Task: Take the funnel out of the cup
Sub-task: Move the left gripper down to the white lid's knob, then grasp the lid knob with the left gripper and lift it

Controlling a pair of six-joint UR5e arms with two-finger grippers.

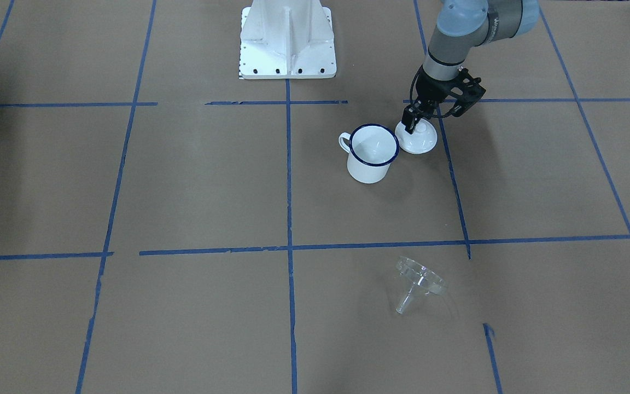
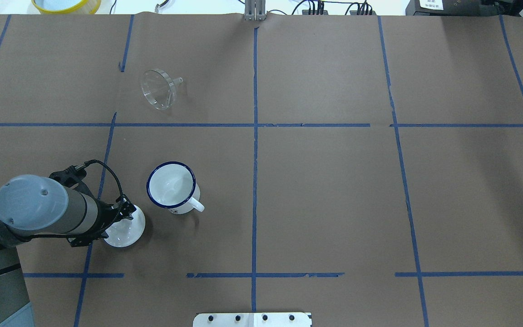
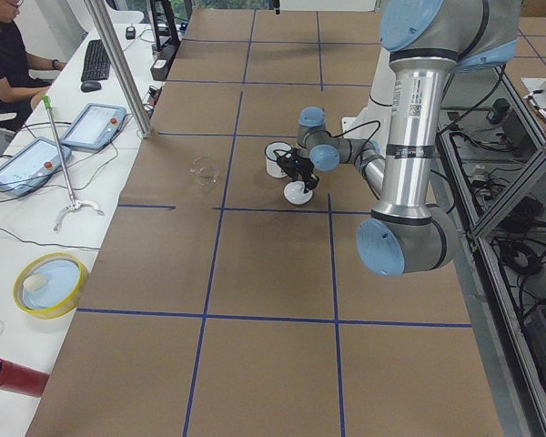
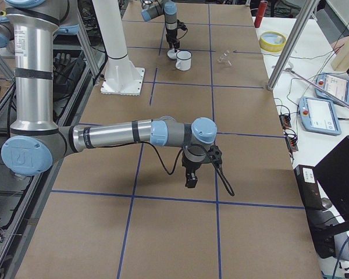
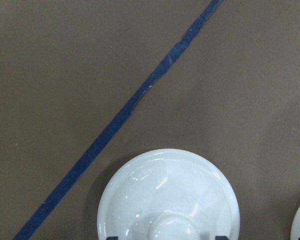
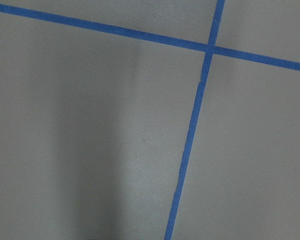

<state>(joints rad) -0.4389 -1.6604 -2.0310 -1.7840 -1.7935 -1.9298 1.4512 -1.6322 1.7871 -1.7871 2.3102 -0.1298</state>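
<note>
The white lid (image 1: 419,138) looks a little narrower than the cup's opening (image 1: 374,144). The lid will sit inside the cup's dark blue rim when I lower it.
The clear funnel (image 1: 419,282) lies on its side on the brown paper, far from the cup, also in the overhead view (image 2: 158,88). The white cup (image 1: 372,153) with a dark blue rim stands upright and empty (image 2: 171,186). My left gripper (image 1: 412,121) is low over a white domed lid (image 1: 418,139) next to the cup. In the left wrist view its dark fingertips stand on either side of the lid's (image 5: 167,195) knob with gaps, so it is open. My right gripper (image 4: 191,180) hangs above bare paper far from the cup. I cannot tell whether it is open.
Blue tape lines divide the brown paper. The robot's white base (image 1: 287,41) stands at the table's near edge. A yellow dish (image 2: 66,4) and operator tablets (image 3: 36,159) lie on the side bench beyond the far edge.
</note>
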